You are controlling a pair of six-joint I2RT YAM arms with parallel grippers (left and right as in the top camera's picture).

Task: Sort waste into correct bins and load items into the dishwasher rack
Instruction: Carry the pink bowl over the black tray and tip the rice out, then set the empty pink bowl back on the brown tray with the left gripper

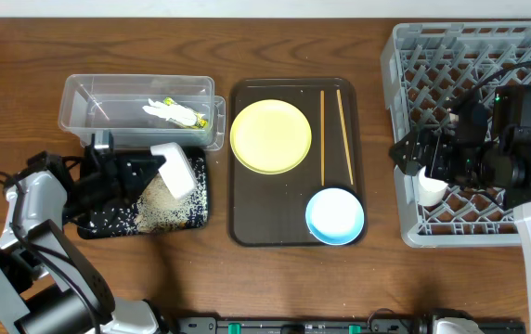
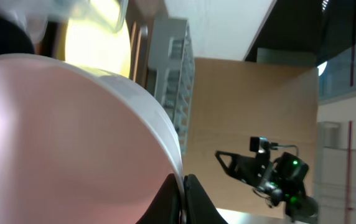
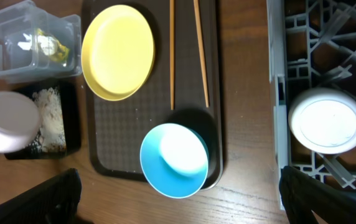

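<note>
The spot (image 1: 265, 201) beside the light blue bowl is empty, so my left gripper should go on carrying the white bowl by its rim until the white bowl stands upright there.
My left gripper (image 1: 154, 165) is shut on the rim of the white bowl (image 1: 174, 169), which is tipped on its side over the black tray (image 1: 108, 223). Rice scraps (image 1: 159, 209) lie in that tray. In the left wrist view the jaws (image 2: 184, 186) pinch the bowl's rim (image 2: 72, 137). The clear tub (image 1: 89, 102) holds the tissue (image 1: 163, 109) and the wrapper (image 1: 196, 119). My right gripper (image 1: 409, 156) is open and empty at the left edge of the grey rack (image 1: 470, 46), beside the white cup (image 1: 432, 190), which stands in the rack. Its fingers (image 3: 178, 199) are spread wide.
The brown serving tray (image 1: 247, 232) holds the yellow plate (image 1: 271, 136), two chopsticks (image 1: 322, 130) and the light blue bowl (image 1: 334, 215). The right wrist view shows the plate (image 3: 117, 51), the blue bowl (image 3: 173, 160), the cup (image 3: 324, 121) and the tipped white bowl (image 3: 7, 121).
</note>
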